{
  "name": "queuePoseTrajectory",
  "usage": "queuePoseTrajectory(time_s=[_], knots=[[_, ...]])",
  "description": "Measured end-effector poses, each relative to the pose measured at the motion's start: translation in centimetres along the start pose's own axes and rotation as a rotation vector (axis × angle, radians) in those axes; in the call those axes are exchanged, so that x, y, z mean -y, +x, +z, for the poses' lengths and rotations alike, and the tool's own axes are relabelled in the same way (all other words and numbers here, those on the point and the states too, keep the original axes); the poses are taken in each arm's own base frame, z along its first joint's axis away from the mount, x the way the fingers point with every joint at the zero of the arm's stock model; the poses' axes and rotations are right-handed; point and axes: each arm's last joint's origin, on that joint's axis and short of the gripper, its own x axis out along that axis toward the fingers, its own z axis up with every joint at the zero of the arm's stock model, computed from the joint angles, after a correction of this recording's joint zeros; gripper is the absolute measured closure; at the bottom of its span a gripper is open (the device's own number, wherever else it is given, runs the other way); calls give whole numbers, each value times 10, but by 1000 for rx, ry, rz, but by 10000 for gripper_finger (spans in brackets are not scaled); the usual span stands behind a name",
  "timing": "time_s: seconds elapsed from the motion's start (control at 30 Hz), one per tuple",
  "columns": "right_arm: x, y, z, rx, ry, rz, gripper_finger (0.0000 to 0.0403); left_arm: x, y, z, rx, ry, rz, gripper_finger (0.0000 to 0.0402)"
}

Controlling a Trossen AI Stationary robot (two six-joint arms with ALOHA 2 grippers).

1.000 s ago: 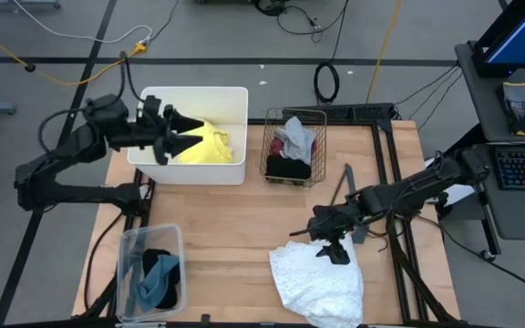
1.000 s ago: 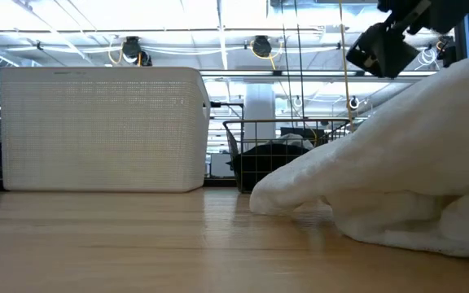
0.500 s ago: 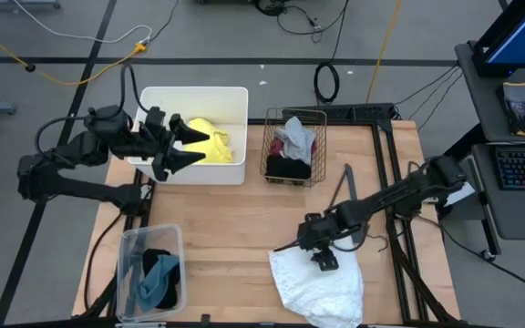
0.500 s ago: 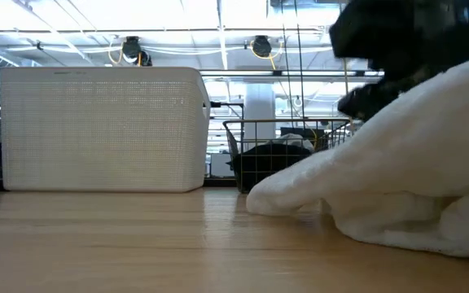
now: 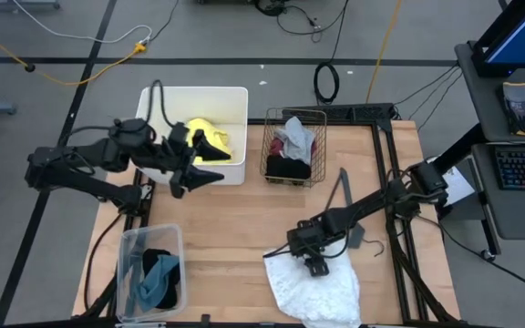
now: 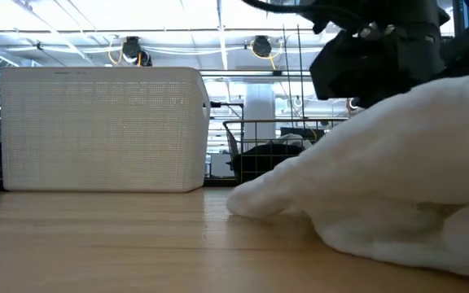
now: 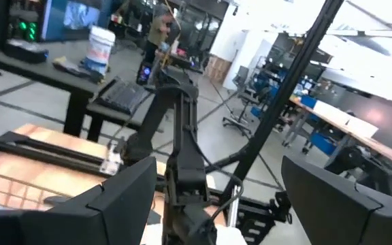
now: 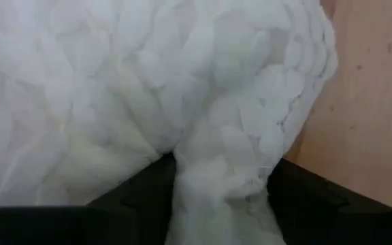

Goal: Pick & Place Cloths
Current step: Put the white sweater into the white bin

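The robot's right gripper has the white lacy cloth [image 5: 313, 290] a long way from the white bin [image 5: 173, 111], so the robot should raise the cloth and pass it to the left gripper.
The large white lacy cloth [image 5: 313, 290] lies heaped on the table's near right part and fills the right of the low view [image 6: 397, 187]. My right gripper [image 5: 312, 262] is down on its far part, shut on it. My left gripper [image 5: 213, 165] hovers open by the near right corner of the white bin [image 5: 153, 96], holding nothing; its wrist view shows both fingers spread apart [image 7: 216, 187]. A yellow cloth [image 5: 211, 137] lies in that bin. Grey, maroon and black cloths sit in the wire basket [image 5: 268, 146]. My right gripper pinches a raised fold of the white lacy cloth [image 8: 218, 153] between its two fingers [image 8: 138, 194], near the cloth's far edge. It comes from above, pointing down. The rest of the cloth lies slack on the table.
A clear tub [image 5: 126, 273] at the near left corner holds a black and a grey-blue cloth. The thin dark V-shaped bar [image 5: 344, 191] lies on the table just beyond the white cloth. Bare wood lies between the tub and the white cloth.
My right gripper has come down onto the white cloth; the cloth's left edge has slid left along the table. My left gripper has drawn back from over the yellow cloth in the bin, toward the near edge and the right.
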Motion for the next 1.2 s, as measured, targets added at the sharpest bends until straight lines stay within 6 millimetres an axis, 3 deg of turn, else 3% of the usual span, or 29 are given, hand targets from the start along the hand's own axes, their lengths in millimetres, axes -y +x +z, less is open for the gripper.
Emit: queuePoseTrajectory(time_s=[0.27, 0.47, 0.77, 1.2], knots=[[4, -11, 3, 81, 12, -179, 308, -1, 20, -12, -55, -19, -12, 86], [1, -37, 1, 156, 10, -210, 388, 0, 20, -13, -59, -24, -16, 90], [-4, -82, -12, 236, 54, -198, 393, 0, 20, -13, -58, -31, -16, 92], [-17, -169, -37, 591, 169, -32, 395, 0, 20, -13, -65, -142, -21, 92]])
